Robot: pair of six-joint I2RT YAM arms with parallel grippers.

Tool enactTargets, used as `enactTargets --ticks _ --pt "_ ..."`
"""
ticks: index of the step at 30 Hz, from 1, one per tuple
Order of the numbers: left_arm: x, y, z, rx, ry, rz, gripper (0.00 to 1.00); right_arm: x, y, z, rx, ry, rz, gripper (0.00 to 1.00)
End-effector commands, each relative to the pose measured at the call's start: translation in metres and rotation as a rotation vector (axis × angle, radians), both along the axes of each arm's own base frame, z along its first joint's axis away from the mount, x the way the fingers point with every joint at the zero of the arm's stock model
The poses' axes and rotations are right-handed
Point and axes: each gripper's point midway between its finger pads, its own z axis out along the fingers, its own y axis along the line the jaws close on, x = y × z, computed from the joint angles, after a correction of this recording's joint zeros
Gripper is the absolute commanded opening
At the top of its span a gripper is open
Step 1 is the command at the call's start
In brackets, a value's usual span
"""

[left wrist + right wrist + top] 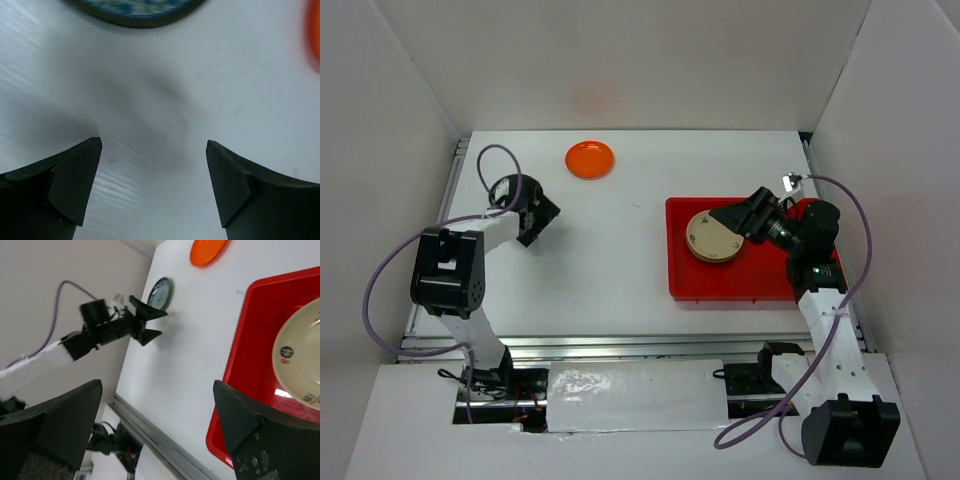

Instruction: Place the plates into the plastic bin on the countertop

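Note:
My left gripper goes on moving its low, open fingers toward the grey-blue plate's rim [142, 23], which lies clear ahead of them, until they are on both sides of the grey-blue plate's rim.
The red plastic bin [760, 285] lies on the right of the white countertop [610, 260] and holds a cream plate [712, 238]. My right gripper [738, 215] hovers over the bin's back edge, open and empty; its wrist view [157, 410] shows the bin [250, 340] and the cream plate [300, 355]. An orange plate [590, 159] sits at the back. A grey-blue patterned plate [161, 292] lies by the left edge, just ahead of my open, empty left gripper [532, 212]. In the left wrist view the gripper [155, 165] is low over bare countertop, with that plate [137, 10] at the top. The cream plate is out of that view.
White walls enclose the countertop on the left, back and right. A metal rail [620, 345] runs along the near edge. A purple cable [380, 280] loops beside the left arm, and another [865, 270] beside the right arm.

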Motion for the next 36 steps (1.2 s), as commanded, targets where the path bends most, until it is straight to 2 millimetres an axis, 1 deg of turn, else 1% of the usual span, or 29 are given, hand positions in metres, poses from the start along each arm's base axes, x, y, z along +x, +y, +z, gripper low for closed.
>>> enactTargets --ticks 1,2,3,4,5,7,8,9,10,11,12,13,16,17,18,19,20,21,22,23,24,26,27,28,29,30,32,33,36 --pt "0.019 -0.013 0.018 -0.088 -0.182 -0.058 0.99 -0.005 0.021 0.028 -0.03 -0.146 0.108 1.0" --pt "0.02 0.0 0.02 -0.092 -0.209 -0.029 0.99 -0.004 0.022 0.031 -0.04 -0.154 0.103 1.0" --pt "0.023 0.004 0.035 -0.111 -0.277 -0.015 0.99 -0.003 0.023 0.03 -0.055 -0.157 0.105 1.0" --pt "0.014 0.011 0.025 -0.108 -0.259 0.007 0.99 -0.003 0.025 0.032 -0.061 -0.165 0.109 1.0" --pt "0.012 0.022 0.03 -0.113 -0.274 0.051 0.99 -0.002 0.024 0.031 -0.063 -0.163 0.103 1.0" --pt "-0.001 0.044 0.016 -0.096 -0.239 0.14 0.99 -0.001 0.025 0.028 -0.057 -0.155 0.107 1.0" --pt "-0.006 0.06 0.013 -0.111 -0.236 0.21 0.99 -0.002 0.027 0.029 -0.053 -0.159 0.12 1.0" --pt "-0.01 0.07 0.01 -0.109 -0.236 0.256 0.99 -0.001 0.027 0.029 -0.049 -0.159 0.123 1.0" --pt "-0.021 0.086 -0.001 -0.116 -0.217 0.313 0.99 -0.001 0.028 0.026 -0.046 -0.151 0.127 1.0" --pt "-0.025 0.094 -0.006 -0.145 -0.215 0.362 0.99 0.0 0.028 0.027 -0.042 -0.156 0.129 1.0" --pt "-0.037 0.096 -0.021 -0.174 -0.188 0.379 0.99 0.0 0.029 0.026 -0.041 -0.152 0.137 1.0" --pt "-0.034 0.112 -0.017 -0.198 -0.24 0.417 0.99 0.0 0.029 0.026 -0.04 -0.153 0.14 1.0" --pt "-0.029 0.13 -0.018 -0.303 -0.337 0.427 0.99 -0.002 0.031 0.029 -0.041 -0.163 0.155 1.0" --pt "-0.027 0.13 -0.034 -0.346 -0.318 0.422 0.99 -0.003 0.031 0.03 -0.039 -0.169 0.161 1.0" --pt "-0.024 0.131 -0.039 -0.378 -0.319 0.412 0.99 -0.004 0.032 0.03 -0.037 -0.169 0.169 1.0" --pt "-0.016 0.137 -0.037 -0.409 -0.33 0.403 0.99 -0.004 0.032 0.033 -0.038 -0.18 0.169 1.0" --pt "-0.019 0.14 -0.057 -0.417 -0.272 0.42 0.99 -0.004 0.032 0.034 -0.036 -0.18 0.168 1.0" --pt "-0.011 0.144 -0.055 -0.411 -0.275 0.418 0.99 -0.004 0.032 0.034 -0.035 -0.179 0.168 1.0" --pt "-0.01 0.146 -0.057 -0.401 -0.26 0.42 0.99 -0.004 0.032 0.035 -0.036 -0.183 0.164 1.0" --pt "-0.014 0.148 -0.069 -0.376 -0.205 0.426 0.99 -0.004 0.032 0.036 -0.033 -0.182 0.165 1.0" --pt "-0.006 0.152 -0.064 -0.364 -0.209 0.418 0.98 -0.003 0.032 0.037 -0.031 -0.182 0.161 1.0" --pt "-0.009 0.156 -0.077 -0.358 -0.143 0.43 0.96 -0.002 0.031 0.039 -0.025 -0.185 0.156 1.0" --pt "-0.003 0.158 -0.074 -0.36 -0.15 0.425 0.93 -0.002 0.031 0.039 -0.022 -0.185 0.154 1.0" --pt "-0.003 0.159 -0.077 -0.362 -0.133 0.431 0.9 -0.001 0.031 0.039 -0.02 -0.185 0.148 1.0" --pt "-0.003 0.159 -0.082 -0.362 -0.111 0.434 0.86 -0.004 0.038 0.041 -0.01 -0.188 0.169 1.0" --pt "0.0 0.158 -0.082 -0.364 -0.097 0.432 0.77 -0.003 0.039 0.043 -0.007 -0.189 0.169 1.0" --pt "0.0 0.158 -0.086 -0.365 -0.077 0.434 0.63 -0.003 0.04 0.045 -0.003 -0.194 0.172 1.0" --pt "0.003 0.158 -0.084 -0.37 -0.077 0.434 0.47 -0.003 0.042 0.046 -0.003 -0.196 0.175 1.0" --pt "0.004 0.159 -0.089 -0.389 -0.054 0.44 0.34 -0.003 0.043 0.049 -0.006 -0.201 0.17 1.0"
